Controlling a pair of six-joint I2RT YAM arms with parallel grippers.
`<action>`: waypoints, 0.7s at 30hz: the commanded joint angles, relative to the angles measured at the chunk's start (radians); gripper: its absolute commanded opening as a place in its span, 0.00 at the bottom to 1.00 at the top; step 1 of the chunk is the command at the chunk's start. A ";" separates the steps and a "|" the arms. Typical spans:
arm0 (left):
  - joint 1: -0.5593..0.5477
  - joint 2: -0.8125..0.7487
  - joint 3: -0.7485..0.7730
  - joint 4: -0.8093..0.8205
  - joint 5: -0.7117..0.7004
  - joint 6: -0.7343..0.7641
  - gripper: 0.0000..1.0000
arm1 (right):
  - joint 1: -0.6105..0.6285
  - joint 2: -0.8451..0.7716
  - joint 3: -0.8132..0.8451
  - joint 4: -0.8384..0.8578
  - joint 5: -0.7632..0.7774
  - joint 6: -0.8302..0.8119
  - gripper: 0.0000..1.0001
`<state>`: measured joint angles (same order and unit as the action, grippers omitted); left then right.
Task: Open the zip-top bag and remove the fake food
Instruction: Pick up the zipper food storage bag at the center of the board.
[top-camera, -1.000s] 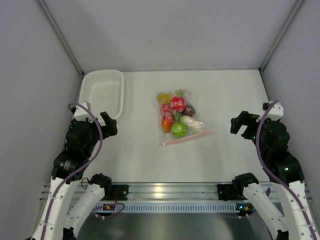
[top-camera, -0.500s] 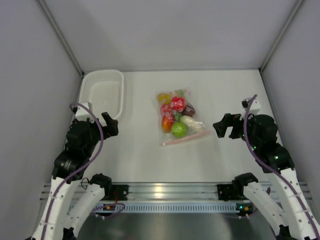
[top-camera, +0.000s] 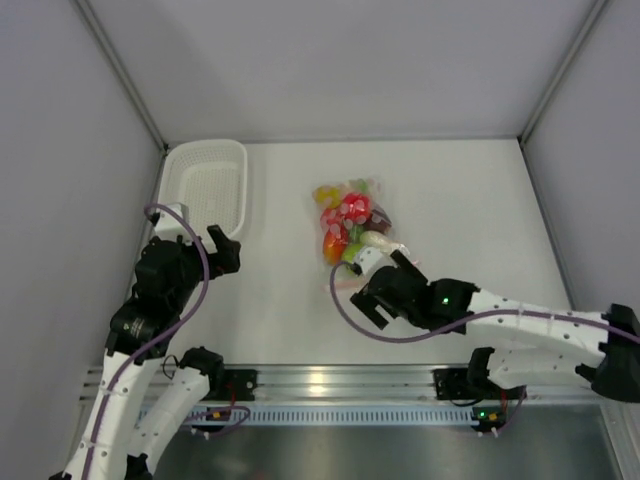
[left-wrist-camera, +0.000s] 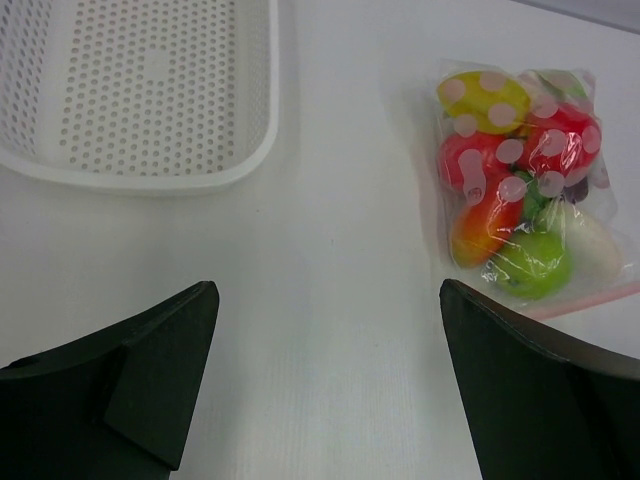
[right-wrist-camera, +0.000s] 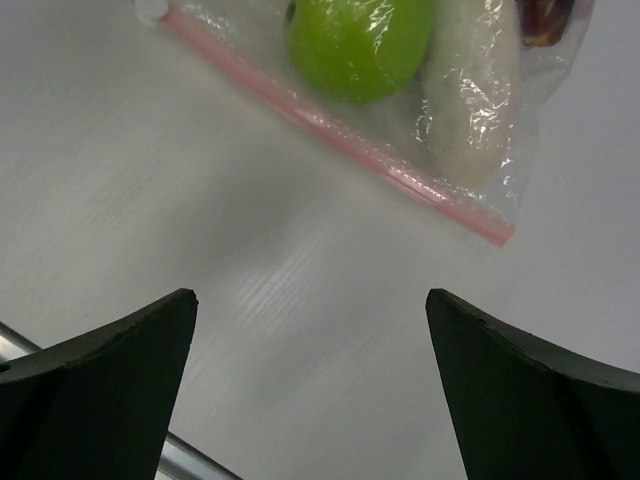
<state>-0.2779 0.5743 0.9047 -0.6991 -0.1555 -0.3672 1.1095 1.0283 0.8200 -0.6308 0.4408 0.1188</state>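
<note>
My right gripper is open with the pinkish zip strip (right-wrist-camera: 335, 134) uncovered beyond its fingers, so it should keep going toward the zip strip's near edge (right-wrist-camera: 402, 184) and close there.
The zip-top bag (top-camera: 350, 222) lies flat mid-table, shut, its pinkish zip strip (right-wrist-camera: 335, 132) along the near edge. The fake food is inside: a green fruit (right-wrist-camera: 358, 40), a white radish (right-wrist-camera: 468, 100), and red, orange-red and yellow pieces (left-wrist-camera: 500, 165). My right gripper (top-camera: 368, 280) is open and empty, low over the table just on the near side of the zip strip; in its wrist view (right-wrist-camera: 310, 295) the strip lies beyond the fingertips. My left gripper (top-camera: 225, 252) is open and empty, well left of the bag, which shows at the upper right of the left wrist view (left-wrist-camera: 328, 290).
A white perforated basket (top-camera: 205, 185) stands at the back left, empty, just beyond the left gripper; it also shows in the left wrist view (left-wrist-camera: 150, 90). Grey walls close in the table on three sides. A metal rail (top-camera: 330, 385) runs along the near edge.
My right arm has swung left and down from the right side of the table to the bag's near edge. The left arm has barely moved. The bag has not moved.
</note>
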 joint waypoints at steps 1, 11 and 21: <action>-0.003 0.001 -0.010 0.061 0.030 0.005 0.98 | 0.116 0.139 0.036 0.012 0.280 -0.067 0.99; -0.004 -0.017 -0.013 0.070 0.053 0.010 0.98 | 0.142 0.433 -0.028 0.357 0.492 -0.382 0.99; -0.020 -0.033 -0.015 0.069 0.045 0.011 0.98 | 0.139 0.636 -0.105 0.694 0.576 -0.571 0.96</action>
<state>-0.2909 0.5552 0.8936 -0.6849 -0.1162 -0.3656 1.2350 1.6169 0.7250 -0.1215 0.9504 -0.3904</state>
